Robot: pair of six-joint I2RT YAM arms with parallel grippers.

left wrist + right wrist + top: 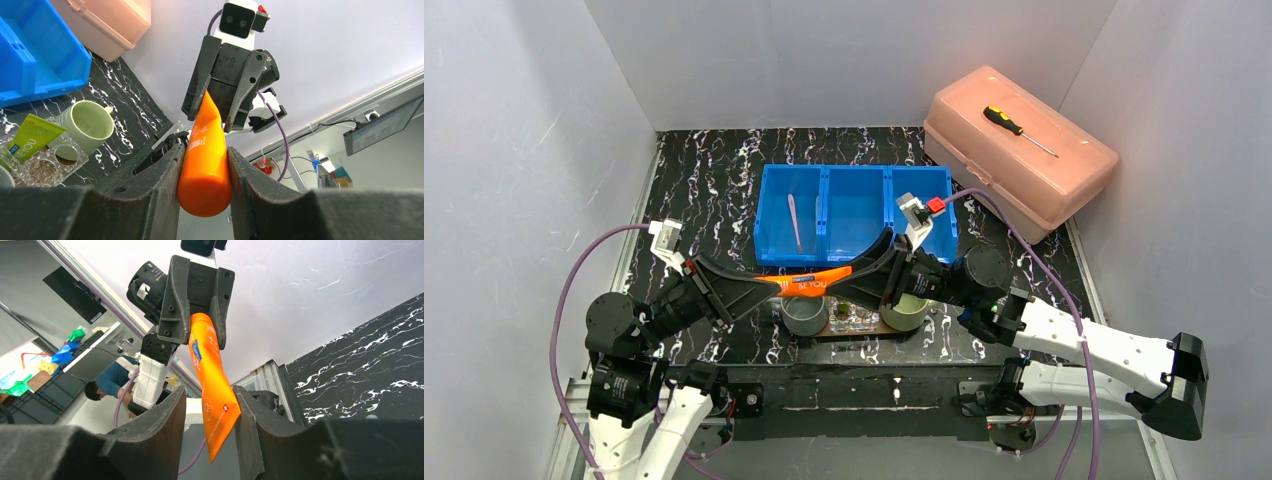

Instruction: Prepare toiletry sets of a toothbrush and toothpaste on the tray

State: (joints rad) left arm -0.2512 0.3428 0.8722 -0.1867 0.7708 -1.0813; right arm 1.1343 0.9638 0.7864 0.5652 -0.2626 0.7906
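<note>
My left gripper covers the orange tube's cap end, so it should open once my right gripper grips the crimped end, freeing the cap for the clear holder.
An orange tube hangs level in the air above the tray, between both grippers. My left gripper is shut on its round cap end. My right gripper stands open around the flat crimped end: the tube touches one finger and a gap shows at the other. Under the arms a grey mug and a pale green mug stand on the tray. A green tube leans at the clear holder. A thin toothbrush lies in the blue bin's left compartment.
The blue three-compartment bin sits behind the tray. A pink box with a screwdriver on its lid stands at the back right. White walls close in the dark marbled table on three sides.
</note>
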